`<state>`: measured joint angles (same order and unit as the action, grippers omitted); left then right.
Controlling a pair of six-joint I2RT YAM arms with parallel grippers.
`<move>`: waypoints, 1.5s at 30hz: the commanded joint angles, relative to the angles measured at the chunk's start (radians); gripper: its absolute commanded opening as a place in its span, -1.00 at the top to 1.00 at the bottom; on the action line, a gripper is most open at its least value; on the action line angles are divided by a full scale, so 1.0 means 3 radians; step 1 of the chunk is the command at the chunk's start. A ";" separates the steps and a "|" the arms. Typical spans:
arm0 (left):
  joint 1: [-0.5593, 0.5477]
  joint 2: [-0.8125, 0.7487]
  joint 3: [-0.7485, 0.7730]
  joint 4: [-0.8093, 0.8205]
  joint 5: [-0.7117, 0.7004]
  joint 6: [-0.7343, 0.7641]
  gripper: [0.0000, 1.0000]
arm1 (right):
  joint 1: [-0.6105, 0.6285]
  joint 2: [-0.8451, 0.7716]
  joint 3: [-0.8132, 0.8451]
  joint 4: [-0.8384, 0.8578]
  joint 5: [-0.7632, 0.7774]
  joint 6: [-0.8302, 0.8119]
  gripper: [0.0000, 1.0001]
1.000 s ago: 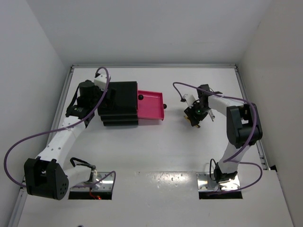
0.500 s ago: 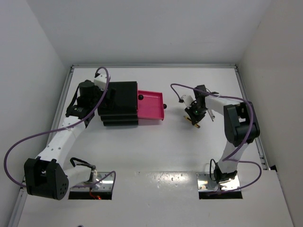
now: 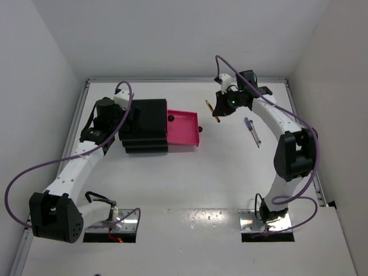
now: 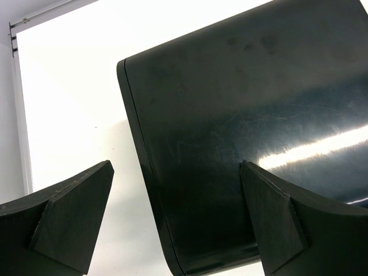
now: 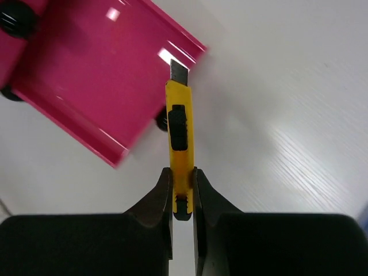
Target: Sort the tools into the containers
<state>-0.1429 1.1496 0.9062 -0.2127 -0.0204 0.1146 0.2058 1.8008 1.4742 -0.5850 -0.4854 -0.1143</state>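
I should next move my right gripper until the yellow tool (image 3: 211,108) hangs completely over the drawer's bottom (image 3: 183,128), because the magenta drawer beside the tool is open and empty.
My right gripper (image 5: 183,183) is shut on the rear end of a yellow-and-black stick-shaped tool (image 5: 180,129), held off the table. In the top view the gripper (image 3: 219,108) and tool (image 3: 212,111) hang just right of the open magenta drawer (image 3: 183,127), whose corner (image 5: 86,75) lies under the tool's tip. The drawer sticks out of the black cabinet (image 3: 144,122). My left gripper (image 4: 175,215) is open, its fingers (image 4: 69,221) straddling the cabinet's rounded edge (image 4: 241,115). A dark-handled tool with a thin metal shaft (image 3: 251,130) lies on the table to the right.
The drawer's round black knob (image 3: 171,118) sits at its near-cabinet side, and another knob (image 3: 200,129) at its outer end. White walls enclose the table on three sides, with a rail (image 3: 300,123) along the right edge.
My right gripper shut on the yellow-and-black tool, lifted it, and carried it toward the back and left, close to the drawer. The dark-handled tool stays on the table. The left arm has not moved.
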 commanded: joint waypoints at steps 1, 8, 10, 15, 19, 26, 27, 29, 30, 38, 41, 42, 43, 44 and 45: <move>-0.0025 0.0003 0.0073 -0.0186 -0.0039 -0.0024 -1.00 | 0.0198 0.0199 0.0189 0.0150 -0.0544 0.0554 0.93; -0.0025 0.0069 0.0073 -0.0186 0.0022 -0.0024 -1.00 | 0.0556 0.0517 0.0352 0.0406 -0.0601 0.0831 0.93; -0.0025 0.0070 0.0103 -0.0186 0.0022 -0.0055 -1.00 | 0.0653 0.0614 0.0353 0.0497 -0.0530 0.0831 0.93; -0.0025 0.0100 0.0104 -0.0186 0.0022 -0.0055 -1.00 | 0.0761 0.0788 0.0465 0.0528 -0.0453 0.0831 0.87; -0.0025 0.0131 0.0104 -0.0186 0.0022 -0.0055 -1.00 | 0.0797 0.0870 0.0532 0.0559 -0.0356 0.0831 0.51; 0.0006 0.0162 0.0134 -0.0186 0.0022 -0.0055 -1.00 | 0.0828 0.0727 0.0567 0.0641 -0.0228 0.0892 0.05; 0.0006 0.0162 0.0165 -0.0186 0.0022 -0.0085 -1.00 | 0.0792 0.0696 0.0603 0.0641 -0.0258 0.0928 0.05; 0.0006 0.0162 0.0195 -0.0186 0.0022 -0.0086 -1.00 | 0.0675 0.0549 0.0603 0.0641 -0.0442 0.1065 0.05; 0.0036 0.0162 0.0196 -0.0186 0.0022 -0.0116 -1.00 | 0.0522 0.0487 0.0563 0.0681 -0.0539 0.1127 0.05; 0.0129 0.0018 0.0298 -0.0252 0.0119 -0.0147 -1.00 | -0.0312 0.0368 -0.0357 0.1622 -0.2006 0.2169 0.05; 0.0159 0.0018 0.0334 -0.0283 0.0119 -0.0147 -1.00 | -0.0394 0.0582 -0.0501 0.1995 -0.2298 0.2400 0.05; 0.0159 0.0018 0.0334 -0.0283 0.0119 -0.0147 -1.00 | -0.0425 0.0654 -0.0547 0.2107 -0.2486 0.2573 0.05; 0.0159 0.0018 0.0334 -0.0313 0.0119 -0.0147 -1.00 | -0.0425 0.0716 -0.0547 0.2225 -0.2544 0.2666 0.05; 0.0159 0.0018 0.0334 -0.0314 0.0119 -0.0147 -1.00 | -0.0425 0.0767 -0.0659 0.2520 -0.2580 0.2783 0.03; 0.0159 0.0018 0.0334 -0.0314 0.0119 -0.0147 -1.00 | -0.0425 0.0848 -0.0710 0.2715 -0.2625 0.2926 0.03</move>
<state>-0.1062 1.1816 0.9665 -0.2951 0.0040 0.0845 0.0559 2.0109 1.3018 0.0010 -1.1236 0.6044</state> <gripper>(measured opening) 0.997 0.482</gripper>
